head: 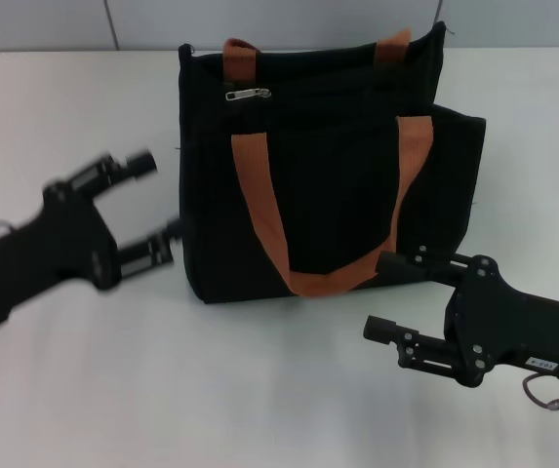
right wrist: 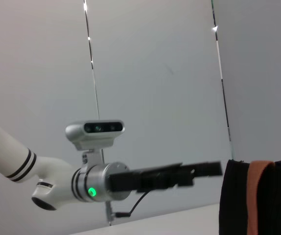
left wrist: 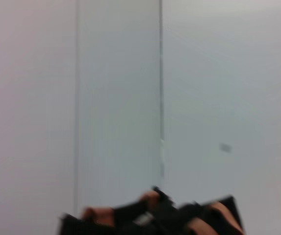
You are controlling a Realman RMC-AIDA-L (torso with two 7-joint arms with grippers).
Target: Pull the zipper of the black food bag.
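The left gripper's open fingers are next to the bag's left side (head: 190,232), away from the zip line, so the robot should move them to the top corner (head: 201,80) next to the zipper.
The black food bag (head: 328,185) stands upright in the middle of the white table, with two orange-brown strap handles (head: 259,210). The small silver zipper (head: 248,95) lies at the left end of the zip line near the bag's top. My left gripper (head: 157,198) is open and empty, just left of the bag's side at mid height. My right gripper (head: 377,295) is open and empty, low at the bag's front right corner. The left wrist view shows only the bag's top (left wrist: 155,218). The right wrist view shows the bag's edge (right wrist: 277,200) and the left gripper (right wrist: 209,169) beside it.
The white table (head: 84,390) runs left of and in front of the bag. A grey panelled wall (head: 308,19) stands close behind the bag.
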